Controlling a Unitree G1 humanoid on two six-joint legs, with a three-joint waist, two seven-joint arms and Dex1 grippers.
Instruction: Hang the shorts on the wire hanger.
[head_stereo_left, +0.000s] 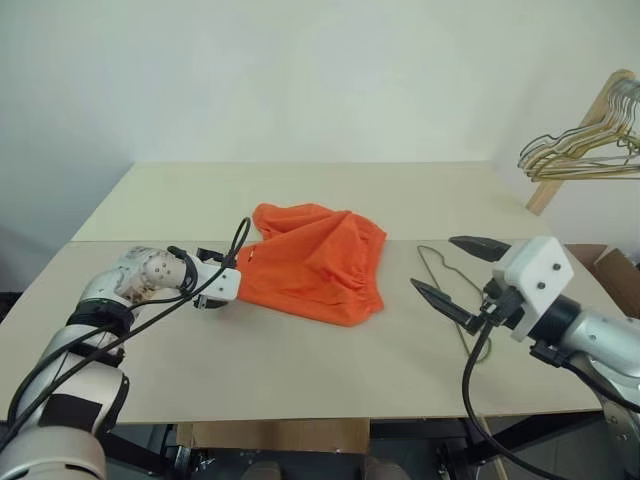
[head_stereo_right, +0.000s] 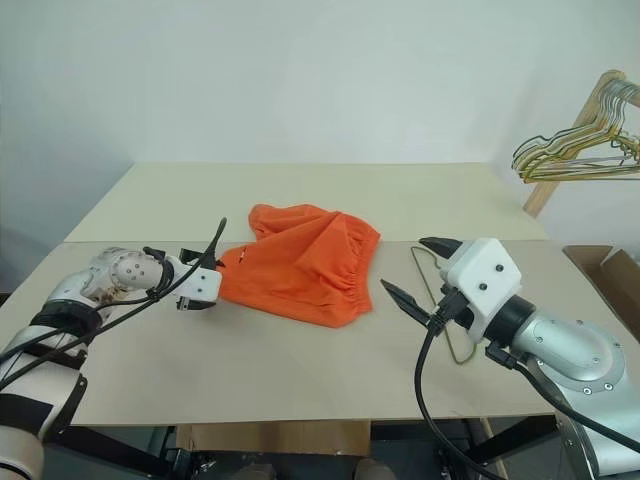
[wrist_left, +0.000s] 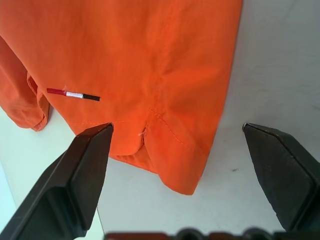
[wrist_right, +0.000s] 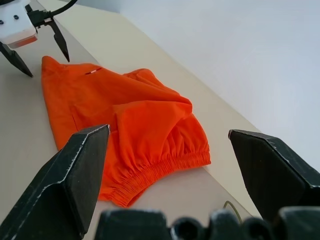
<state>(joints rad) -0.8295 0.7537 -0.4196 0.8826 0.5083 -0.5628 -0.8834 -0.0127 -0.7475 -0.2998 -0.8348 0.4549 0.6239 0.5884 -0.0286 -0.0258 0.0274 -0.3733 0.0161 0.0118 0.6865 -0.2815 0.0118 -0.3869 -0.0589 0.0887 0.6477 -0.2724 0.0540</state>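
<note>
I expect the tagged leg (head_stereo_left: 290, 282) to spread out and apart when I pull the hem corner, because the shorts' other leg (head_stereo_left: 285, 217) is bunched up against it.
The orange shorts (head_stereo_left: 315, 262) lie crumpled in the middle of the table, elastic waistband toward the right. My left gripper (head_stereo_left: 228, 284) is open at their left edge, low over the table. In the left wrist view its fingers (wrist_left: 75, 175) stand either side of a hem corner of the shorts (wrist_left: 150, 60), with a small striped tag (wrist_left: 73, 94) close by. My right gripper (head_stereo_left: 432, 262) hovers open to the right of the shorts, above the table and empty. The wire hanger (head_stereo_right: 416, 255) lies flat on the table beneath it, partly hidden by that arm.
A bunch of pale wire hangers on a wooden rack (head_stereo_left: 585, 150) stands at the far right beyond the table. A cardboard box (head_stereo_left: 615, 265) sits off the right edge. The beige table (head_stereo_left: 300, 380) has bare room in front of and behind the shorts.
</note>
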